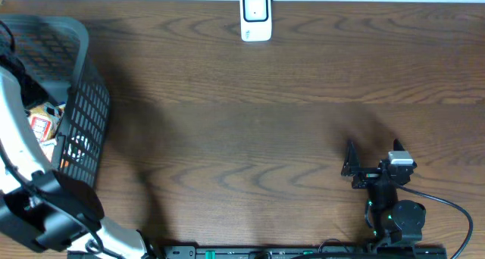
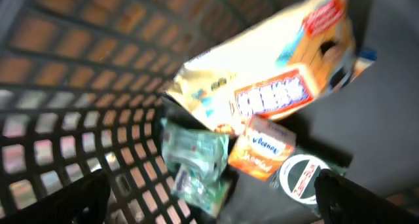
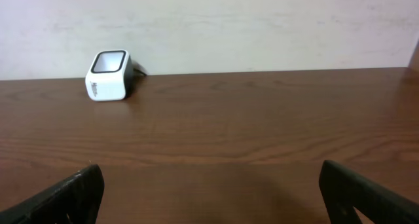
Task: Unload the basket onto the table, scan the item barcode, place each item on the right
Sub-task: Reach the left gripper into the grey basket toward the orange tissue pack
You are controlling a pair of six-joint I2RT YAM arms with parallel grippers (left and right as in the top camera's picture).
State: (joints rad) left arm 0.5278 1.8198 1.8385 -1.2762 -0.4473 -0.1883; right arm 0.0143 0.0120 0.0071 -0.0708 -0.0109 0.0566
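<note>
The orange tissue pack's top [image 2: 271, 131] is uncovered in front of my left gripper's open fingers. I should go on down until the fingers are around its sides [image 2: 255, 157], and then close them.
The white barcode scanner [image 1: 255, 15] stands at the table's far edge and shows in the right wrist view at the back left, scanner [image 3: 109, 75]. Several items lie in the dark mesh basket [image 1: 85, 111]: a golden pack of wet wipes [image 2: 262, 73], an orange tissue pack [image 2: 262, 149], a green packet [image 2: 193, 162] and a dark green ointment box with a round white-ringed logo [image 2: 302, 178]. My left gripper [image 2: 213, 201] hangs open inside the basket just above the green packet, holding nothing. My right gripper [image 1: 373, 154] rests open over bare table at the front right, right gripper [image 3: 209, 198].
The basket's mesh wall [image 2: 65, 86] rises close on the left of my left gripper. My left arm [image 1: 19, 149] reaches over the basket's front rim. A black cable [image 1: 455, 210] trails from the right arm's base.
</note>
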